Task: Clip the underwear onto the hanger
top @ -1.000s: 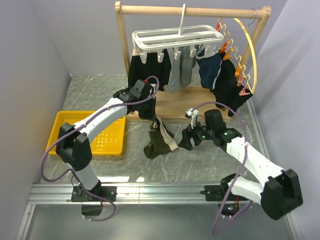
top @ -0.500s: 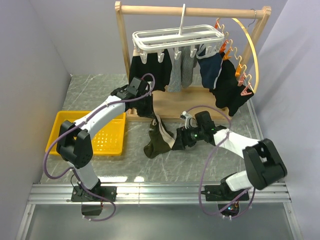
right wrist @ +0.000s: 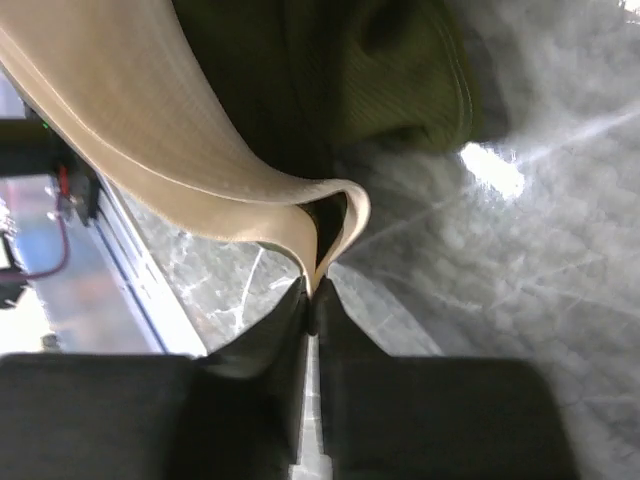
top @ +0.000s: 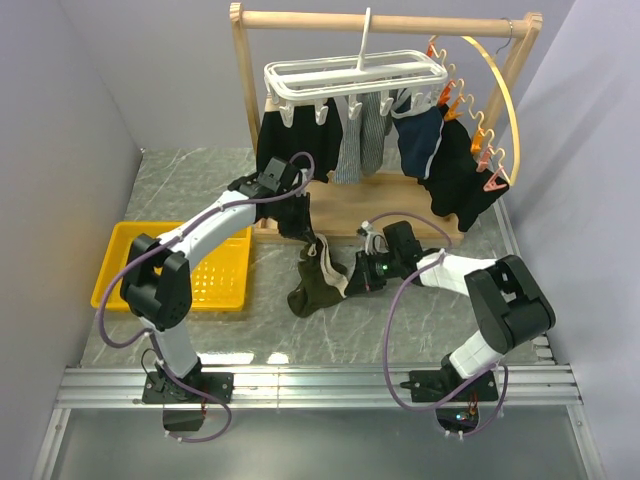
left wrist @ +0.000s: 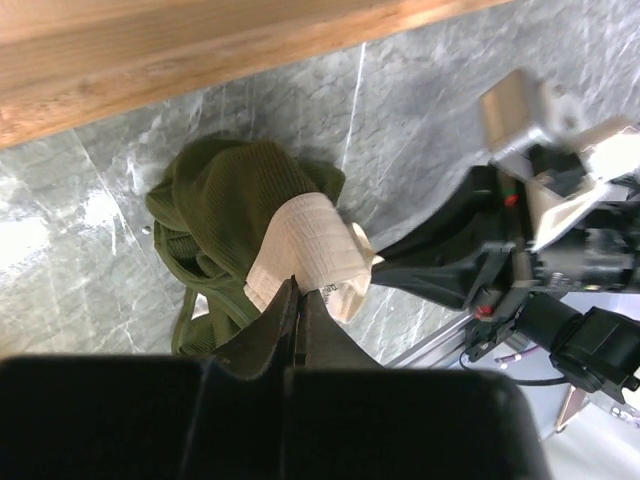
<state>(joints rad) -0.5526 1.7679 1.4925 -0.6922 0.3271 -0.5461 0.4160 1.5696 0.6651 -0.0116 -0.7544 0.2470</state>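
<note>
The green cloth is bunched up under the slack waistband, so next my left gripper swings back from the rack and pulls the waistband straight before clipping the underwear.
The underwear, olive-green briefs with a beige waistband, lies bunched on the marble floor in front of the wooden rack, its waistband held up. My left gripper is shut on the top of the waistband, its fingertips pinching the beige band from above. My right gripper is shut on the waistband's right edge, a beige fold nipped between its fingertips. The green cloth bunches beyond. The white hanger hangs by its hook from the rack's top bar, with garments clipped under it.
A yellow basket lies at the left on the floor. The wooden rack stands behind, its base board close to both grippers. A curved wooden hoop with orange clips holds dark garments at the right.
My right arm reached left to the underwear and its gripper closed on the waistband's edge. The left gripper stayed shut on the waistband, nearly still.
</note>
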